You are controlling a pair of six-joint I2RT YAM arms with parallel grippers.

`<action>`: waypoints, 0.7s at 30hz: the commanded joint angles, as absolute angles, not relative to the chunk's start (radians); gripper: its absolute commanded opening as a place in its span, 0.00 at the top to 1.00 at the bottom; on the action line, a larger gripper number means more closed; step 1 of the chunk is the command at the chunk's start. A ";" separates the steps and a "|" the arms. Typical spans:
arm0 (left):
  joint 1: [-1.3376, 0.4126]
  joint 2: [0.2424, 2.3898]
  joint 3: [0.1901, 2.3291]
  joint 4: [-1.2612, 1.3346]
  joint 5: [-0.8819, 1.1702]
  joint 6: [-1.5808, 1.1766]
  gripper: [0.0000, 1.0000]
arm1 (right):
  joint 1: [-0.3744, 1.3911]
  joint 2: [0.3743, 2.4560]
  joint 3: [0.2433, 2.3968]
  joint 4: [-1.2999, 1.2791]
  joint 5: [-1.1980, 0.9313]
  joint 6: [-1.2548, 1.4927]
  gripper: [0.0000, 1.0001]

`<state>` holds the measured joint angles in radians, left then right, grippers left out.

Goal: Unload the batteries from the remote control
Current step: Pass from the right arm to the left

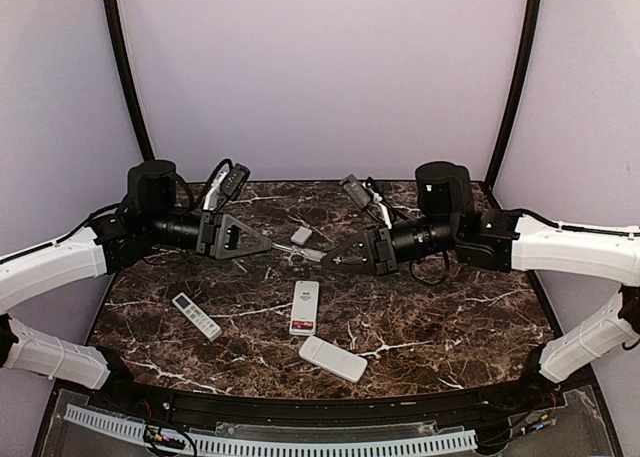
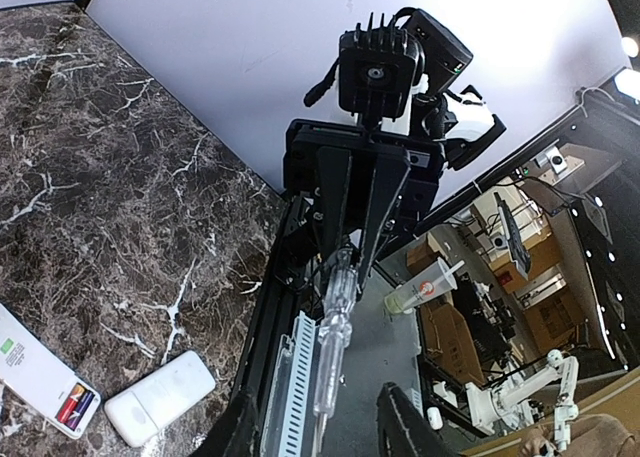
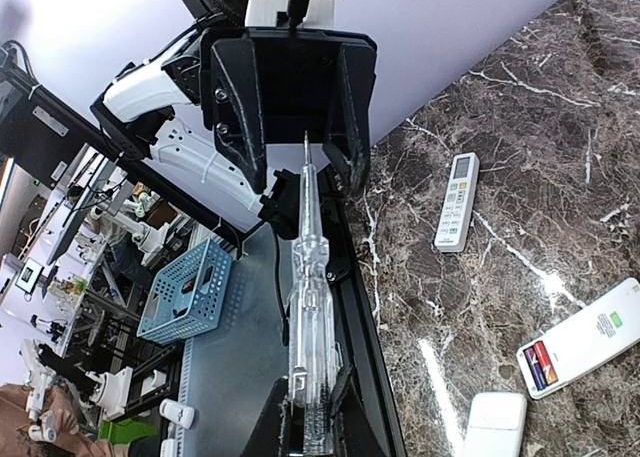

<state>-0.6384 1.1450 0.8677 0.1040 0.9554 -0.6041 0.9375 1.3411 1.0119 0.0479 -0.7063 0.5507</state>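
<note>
The handle's back end (image 3: 316, 415) alone is in my right gripper. My left gripper should hold the screwdriver's shaft (image 3: 309, 192) while my right gripper takes hold of the handle farther forward.
The open remote control (image 1: 304, 307) lies face down mid-table, with red and blue-purple batteries (image 2: 75, 407) in its compartment, which also shows in the right wrist view (image 3: 543, 364). Above the table's back, my right gripper (image 1: 325, 263) is shut on the handle of a clear screwdriver (image 3: 310, 277). The tool's shaft points toward my left gripper (image 1: 268, 247). In the left wrist view the screwdriver (image 2: 335, 317) has its tip between my left gripper's (image 2: 320, 405) open jaws, with clear gaps on both sides. Neither gripper touches a remote.
A remote with buttons up (image 1: 197, 315) lies left of the open one. A plain white remote (image 1: 333, 358) lies face down nearer the front edge. A small flat white cover (image 1: 301, 235) rests near the back, under the grippers.
</note>
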 commanded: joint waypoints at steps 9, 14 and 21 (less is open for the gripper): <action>-0.640 1.159 0.854 0.109 1.000 -0.606 0.76 | 0.935 1.389 1.063 0.051 -0.727 0.530 1.00; -0.640 1.163 0.854 0.109 1.002 -0.606 0.83 | 0.934 1.392 1.064 0.052 -0.727 0.530 1.00; -0.639 1.168 0.849 0.109 1.000 -0.607 0.95 | 0.934 1.399 1.064 0.056 -0.721 0.529 1.00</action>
